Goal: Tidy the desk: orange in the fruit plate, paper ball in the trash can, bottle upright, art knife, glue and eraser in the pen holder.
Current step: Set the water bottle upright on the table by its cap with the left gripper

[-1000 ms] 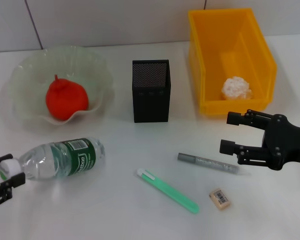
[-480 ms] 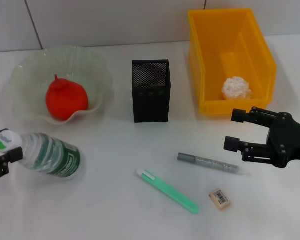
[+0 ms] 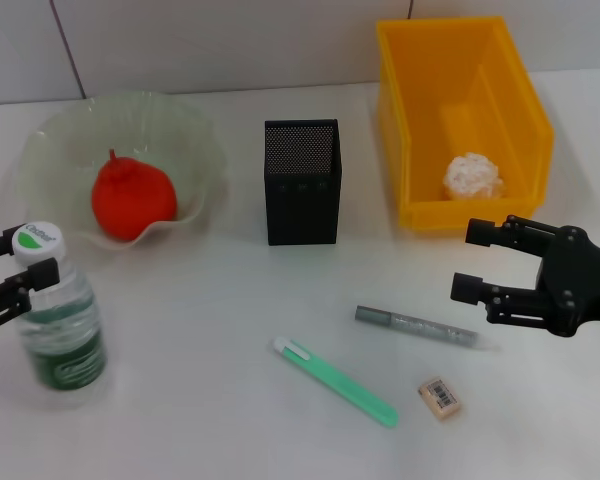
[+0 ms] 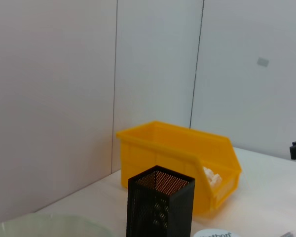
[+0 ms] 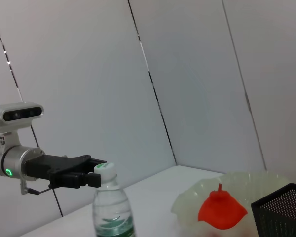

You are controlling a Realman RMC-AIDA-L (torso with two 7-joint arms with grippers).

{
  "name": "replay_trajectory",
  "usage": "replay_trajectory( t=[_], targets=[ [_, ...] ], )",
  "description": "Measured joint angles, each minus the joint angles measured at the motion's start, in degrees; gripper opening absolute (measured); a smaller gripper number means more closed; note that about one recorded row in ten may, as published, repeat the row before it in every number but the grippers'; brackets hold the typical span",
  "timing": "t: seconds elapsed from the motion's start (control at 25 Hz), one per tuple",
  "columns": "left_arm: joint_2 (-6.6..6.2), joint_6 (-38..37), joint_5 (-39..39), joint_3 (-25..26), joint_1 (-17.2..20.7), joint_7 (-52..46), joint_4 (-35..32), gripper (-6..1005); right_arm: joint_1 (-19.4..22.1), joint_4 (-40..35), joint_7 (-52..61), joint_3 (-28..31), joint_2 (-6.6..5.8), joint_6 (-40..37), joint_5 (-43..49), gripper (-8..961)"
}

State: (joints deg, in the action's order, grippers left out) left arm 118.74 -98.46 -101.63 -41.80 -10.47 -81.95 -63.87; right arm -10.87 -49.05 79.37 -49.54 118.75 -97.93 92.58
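Observation:
The neck grip point(image 3: 67, 274) keeps the bottle upright, so the robot's left gripper goes on moving it toward the clear spot point(image 3: 122, 304) by the fruit plate until the bottle's base stands flat.
The clear water bottle point(image 3: 62, 325) with a green label stands upright at the table's left front. My left gripper point(image 3: 35, 260) is shut on its neck just under the white cap; the right wrist view shows the same grip point(image 5: 96, 174) on the bottle point(image 5: 111, 210). The orange point(image 3: 132, 200) lies in the glass fruit plate point(image 3: 195, 135). The paper ball point(image 3: 472, 175) lies in the yellow bin point(image 3: 460, 70). A grey pen-shaped item point(image 3: 415, 326), a green stick with a white end point(image 3: 335, 382) and an eraser point(image 3: 440, 396) lie on the table. My right gripper point(image 3: 468, 260) is open, above and right of the grey item.
The black mesh pen holder point(image 3: 301, 180) stands mid-table between plate and bin; nothing shows above its rim. It also shows in the left wrist view point(image 4: 160, 202) in front of the yellow bin point(image 4: 177, 153). A tiled wall runs behind the table.
My left gripper has tipped the bottle from lying on its side to standing upright. The right gripper drifted slightly right and stays open.

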Motion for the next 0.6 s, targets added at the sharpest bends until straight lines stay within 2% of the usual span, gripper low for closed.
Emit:
replay_trajectory(
  t=[0.6],
  targets=[
    [0.00, 0.8, 0.3, 0.0, -2.4, 0.8, 2.9, 438, 0.2, 0.0, 0.0, 0.2, 0.07, -0.1, 0.1, 816]
  ],
)
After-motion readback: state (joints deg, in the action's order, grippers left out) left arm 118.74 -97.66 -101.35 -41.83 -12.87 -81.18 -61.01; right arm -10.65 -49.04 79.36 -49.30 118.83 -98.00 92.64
